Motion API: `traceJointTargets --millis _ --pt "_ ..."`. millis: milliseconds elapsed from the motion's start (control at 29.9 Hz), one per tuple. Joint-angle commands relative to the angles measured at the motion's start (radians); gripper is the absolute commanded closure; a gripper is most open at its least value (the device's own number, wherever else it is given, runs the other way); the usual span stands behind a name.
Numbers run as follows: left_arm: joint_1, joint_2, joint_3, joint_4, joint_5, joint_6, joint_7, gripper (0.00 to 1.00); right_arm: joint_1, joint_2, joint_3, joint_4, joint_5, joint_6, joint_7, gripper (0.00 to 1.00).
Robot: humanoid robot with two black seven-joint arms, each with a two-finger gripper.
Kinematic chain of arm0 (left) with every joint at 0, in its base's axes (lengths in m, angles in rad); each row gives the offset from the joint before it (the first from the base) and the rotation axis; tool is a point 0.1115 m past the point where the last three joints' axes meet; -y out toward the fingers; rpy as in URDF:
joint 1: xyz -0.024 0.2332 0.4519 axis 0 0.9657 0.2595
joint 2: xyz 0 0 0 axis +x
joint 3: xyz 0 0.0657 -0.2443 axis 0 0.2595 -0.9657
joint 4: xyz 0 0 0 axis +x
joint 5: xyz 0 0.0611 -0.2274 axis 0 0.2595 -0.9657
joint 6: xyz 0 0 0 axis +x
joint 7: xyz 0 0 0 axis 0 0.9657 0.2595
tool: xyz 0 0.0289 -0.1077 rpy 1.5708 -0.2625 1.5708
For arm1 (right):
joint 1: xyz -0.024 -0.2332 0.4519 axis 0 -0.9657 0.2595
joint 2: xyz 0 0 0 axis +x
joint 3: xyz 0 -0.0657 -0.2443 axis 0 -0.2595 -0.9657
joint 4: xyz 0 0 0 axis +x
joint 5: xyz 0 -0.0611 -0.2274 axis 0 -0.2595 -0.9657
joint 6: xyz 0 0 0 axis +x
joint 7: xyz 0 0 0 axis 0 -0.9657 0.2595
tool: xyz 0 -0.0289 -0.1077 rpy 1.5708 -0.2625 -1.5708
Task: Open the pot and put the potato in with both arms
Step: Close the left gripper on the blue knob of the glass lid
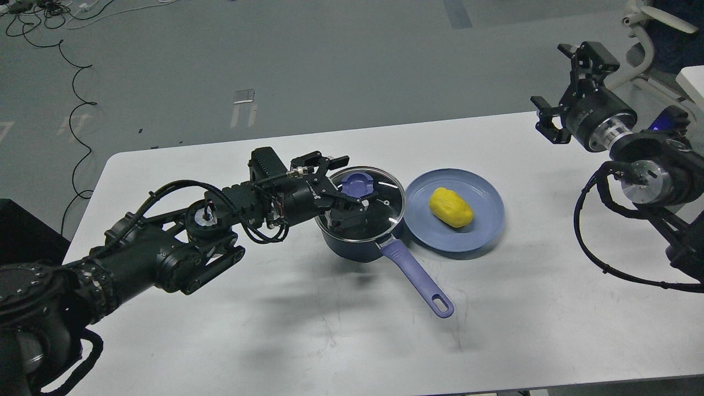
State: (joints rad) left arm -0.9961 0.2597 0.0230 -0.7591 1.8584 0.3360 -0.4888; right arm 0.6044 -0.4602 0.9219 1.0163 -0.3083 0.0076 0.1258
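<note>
My gripper will find the navy pot (355,250) empty when it lifts the lid, because only plain dark shows through the glass lid (368,225).
The navy pot (352,246) stands mid-table, its lavender handle (419,278) pointing toward the front right. The glass lid (388,195) sits on it, closed, with its purple knob (358,184) on top. My left gripper (353,181) is open over the lid, with one finger behind the knob and one in front of it. I cannot tell whether the fingers touch the knob. The yellow potato (451,207) lies on a blue-grey plate (484,225) just right of the pot. My right gripper (556,85) is open and empty, raised above the table's far right edge.
The white table (308,330) reaches to the front and left of the pot. My right arm's loose black cable (591,258) hangs over the table's right side. Grey floor with cables lies beyond the far edge.
</note>
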Motion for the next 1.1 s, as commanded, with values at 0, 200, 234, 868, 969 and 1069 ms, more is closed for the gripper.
traceJointTargets --millis 0,200,234,868,969,1069 --pt "0.000 0.000 0.002 0.001 0.001 0.000 0.000 0.03 -0.005 0.000 0.000 0.001 0.000 0.000 0.000 0.00" --pt "0.001 0.003 0.005 0.003 0.002 0.000 0.000 0.08 -0.006 0.000 0.000 -0.001 -0.002 0.000 0.000 0.00" --pt "-0.001 0.004 0.005 0.004 0.004 0.000 0.000 0.08 -0.006 0.000 -0.001 -0.001 -0.002 0.000 0.000 0.00" --pt "-0.001 0.012 0.006 0.021 0.001 -0.006 0.000 0.08 -0.006 -0.012 -0.044 -0.016 -0.002 0.000 0.000 0.00" --pt "-0.001 0.010 0.006 0.020 0.001 -0.009 0.000 0.08 -0.006 -0.011 -0.046 -0.030 -0.002 0.000 0.000 0.00" --pt "-0.003 0.010 0.018 0.017 0.002 -0.009 0.000 0.11 -0.006 -0.012 -0.047 -0.036 -0.002 0.002 -0.002 0.00"
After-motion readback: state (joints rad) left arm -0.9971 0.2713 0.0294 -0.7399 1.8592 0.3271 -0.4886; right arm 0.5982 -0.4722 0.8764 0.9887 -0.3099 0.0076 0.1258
